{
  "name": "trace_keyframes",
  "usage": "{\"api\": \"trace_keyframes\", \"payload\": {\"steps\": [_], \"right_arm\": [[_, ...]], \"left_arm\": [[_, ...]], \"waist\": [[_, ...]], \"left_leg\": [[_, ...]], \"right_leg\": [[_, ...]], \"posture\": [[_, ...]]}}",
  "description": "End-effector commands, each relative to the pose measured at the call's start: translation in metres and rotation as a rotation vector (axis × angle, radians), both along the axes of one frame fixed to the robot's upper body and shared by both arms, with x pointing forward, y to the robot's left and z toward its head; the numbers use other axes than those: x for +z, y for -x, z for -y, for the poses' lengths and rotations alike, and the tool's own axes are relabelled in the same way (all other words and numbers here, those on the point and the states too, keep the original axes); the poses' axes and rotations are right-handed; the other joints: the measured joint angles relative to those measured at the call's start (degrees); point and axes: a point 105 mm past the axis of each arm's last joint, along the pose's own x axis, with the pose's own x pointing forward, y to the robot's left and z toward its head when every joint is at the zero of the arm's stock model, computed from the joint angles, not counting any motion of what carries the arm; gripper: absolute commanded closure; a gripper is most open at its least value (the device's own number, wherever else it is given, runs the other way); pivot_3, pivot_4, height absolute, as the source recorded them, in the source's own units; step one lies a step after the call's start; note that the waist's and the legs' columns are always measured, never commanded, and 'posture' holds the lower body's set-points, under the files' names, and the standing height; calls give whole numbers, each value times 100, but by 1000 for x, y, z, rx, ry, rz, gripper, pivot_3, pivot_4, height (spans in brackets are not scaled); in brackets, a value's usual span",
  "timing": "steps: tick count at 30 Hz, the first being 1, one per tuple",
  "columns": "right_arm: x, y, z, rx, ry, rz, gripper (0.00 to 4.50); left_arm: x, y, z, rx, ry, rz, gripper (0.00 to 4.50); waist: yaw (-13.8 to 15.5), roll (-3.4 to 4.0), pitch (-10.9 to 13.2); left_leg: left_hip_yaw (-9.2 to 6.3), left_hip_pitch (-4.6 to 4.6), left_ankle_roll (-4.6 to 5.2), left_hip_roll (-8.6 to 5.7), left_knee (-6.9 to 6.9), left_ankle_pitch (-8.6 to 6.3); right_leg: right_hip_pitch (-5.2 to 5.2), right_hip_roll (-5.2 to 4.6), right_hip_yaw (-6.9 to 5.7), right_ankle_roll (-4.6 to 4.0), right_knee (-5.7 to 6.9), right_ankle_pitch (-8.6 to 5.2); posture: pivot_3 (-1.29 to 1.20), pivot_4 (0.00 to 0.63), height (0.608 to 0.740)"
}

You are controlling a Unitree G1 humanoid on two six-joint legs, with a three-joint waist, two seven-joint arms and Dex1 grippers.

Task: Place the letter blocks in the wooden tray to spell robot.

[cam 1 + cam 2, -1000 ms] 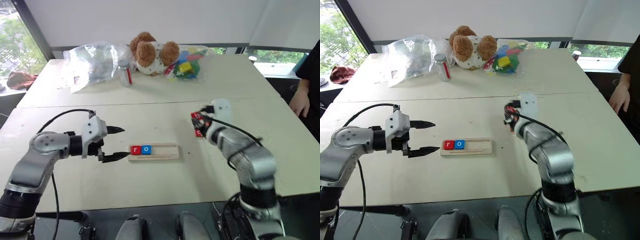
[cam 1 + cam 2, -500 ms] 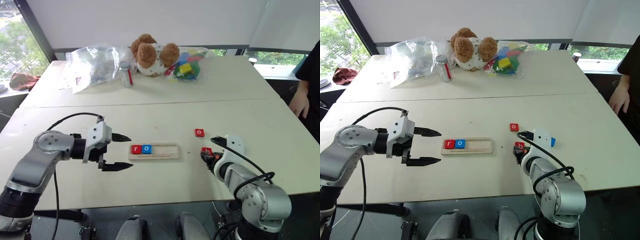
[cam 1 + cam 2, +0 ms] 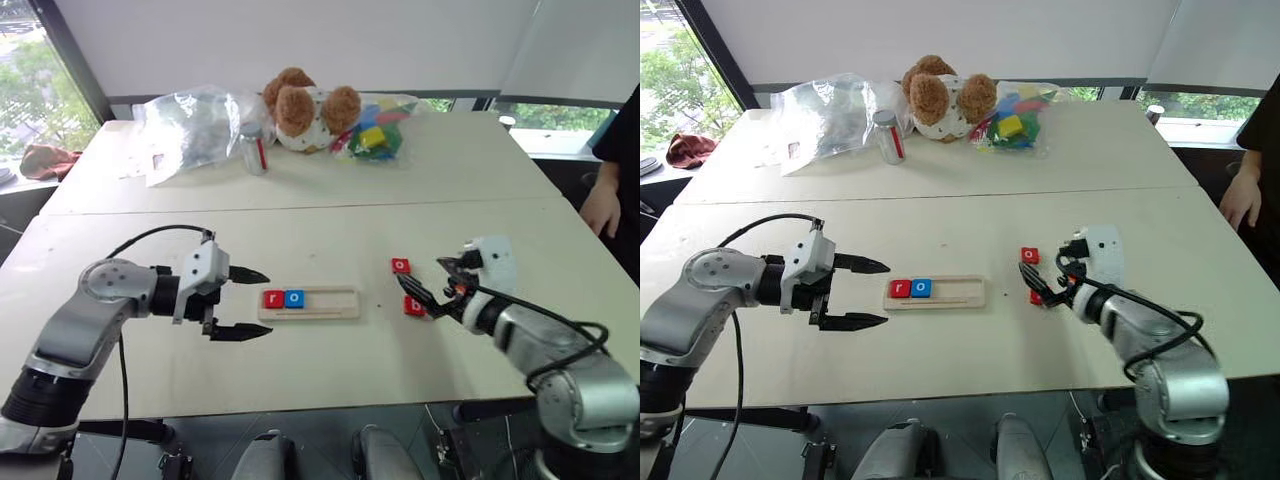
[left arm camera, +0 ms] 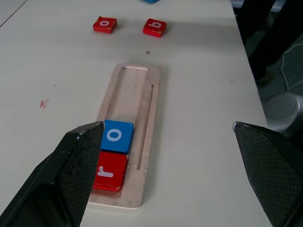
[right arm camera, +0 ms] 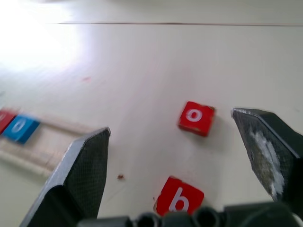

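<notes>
The red "b" and the red "o" have a wide gap (image 5: 191, 156) between them, so my right gripper should keep going toward the red "b" (image 5: 179, 196) and close on its sides.
The wooden tray (image 3: 320, 303) lies mid-table with a red "r" tile (image 3: 273, 298) and a blue "o" tile (image 3: 294, 298) side by side at its left end. My left gripper (image 3: 266, 304) hovers open just left of the tray, its fingers (image 4: 80, 156) straddling that end. Two more letter blocks lie loose on the table to the right of the tray: a red "o" (image 3: 400, 265) and a red "b" (image 3: 414, 306). Just right of them is my right gripper (image 3: 432, 284), open and holding nothing, with the "b" (image 5: 180, 201) close in front of it.
At the table's far side are a teddy bear (image 3: 305, 105), a clear plastic bag (image 3: 185, 125), a metal can (image 3: 251, 147) and a bag of multicoloured toy blocks (image 3: 372, 132). A person's hand (image 3: 600, 205) is at the table's right edge.
My right gripper has pulled back toward the near right and gone from shut to open. The red "b" tile now lies free on the table below the red "o". The left gripper has hardly moved.
</notes>
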Motion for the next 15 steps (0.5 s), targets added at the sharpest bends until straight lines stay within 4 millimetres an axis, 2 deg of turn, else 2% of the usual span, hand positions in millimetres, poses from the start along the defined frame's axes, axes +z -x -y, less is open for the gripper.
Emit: {"api": "trace_keyframes", "payload": {"steps": [1, 5, 15], "right_arm": [[-15, 6, 12, 262, 65, 7, 65], [-32, 1, 35, 426, 169, -32, 65], [-45, -24, 41, 613, 276, -39, 65]], "left_arm": [[3, 9, 5, -38, 4, 24, 0], [2, 15, 4, -19, 6, 9, 0], [-1, 16, -3, 46, 1, 13, 0]], "waist": [[-16, 1, 0], [-33, 0, 6], [22, 2, 6]], "left_leg": [[1, 0, 0, 1, 0, 0], [20, 9, 2, 0, 8, 0], [10, 11, 0, 7, 9, 0]], "right_leg": [[0, -1, 3, 0, 1, 0], [6, -10, 14, 1, 4, 1], [5, -13, 15, -1, 9, 1]], "posture": [[0, 150, 740], [0, 150, 740], [0, 150, 740]]}}
